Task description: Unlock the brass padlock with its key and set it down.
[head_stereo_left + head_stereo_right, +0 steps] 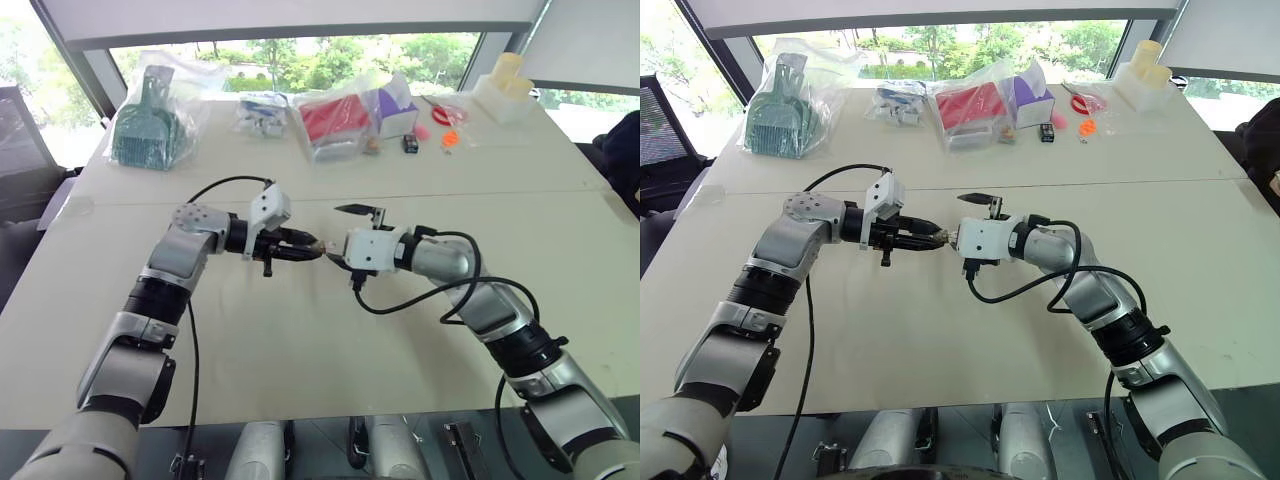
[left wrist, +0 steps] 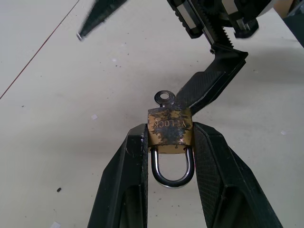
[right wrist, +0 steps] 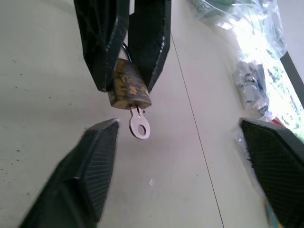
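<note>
With the padlock's shackle [image 2: 172, 183] tucked between my left gripper's fingers, my right gripper next turns and takes the padlock's body [image 2: 167, 114] near its key to free the shackle.
My left gripper [image 1: 305, 248] is shut on the brass padlock [image 2: 170, 126], with its two black fingers pressed against the lock's sides above the middle of the table. The silvery shackle [image 2: 172, 167] points back between those fingers. The key [image 3: 139, 126] sits in the keyhole, and its round head sticks out toward my right gripper [image 3: 179, 126]. That gripper is open and faces the left one tip to tip. One of its fingers [image 3: 97, 156] is close beside the key head without touching it, and the other finger [image 3: 278, 161] stands far off.
Along the table's far edge lie clear bags holding a green scoop [image 1: 150, 120], small white parts [image 1: 262, 110] and red goods [image 1: 335, 122]. A purple box [image 1: 395, 105], a small black item [image 1: 410, 143] and pale containers [image 1: 505, 85] are there too. A seam [image 1: 480, 190] crosses the table.
</note>
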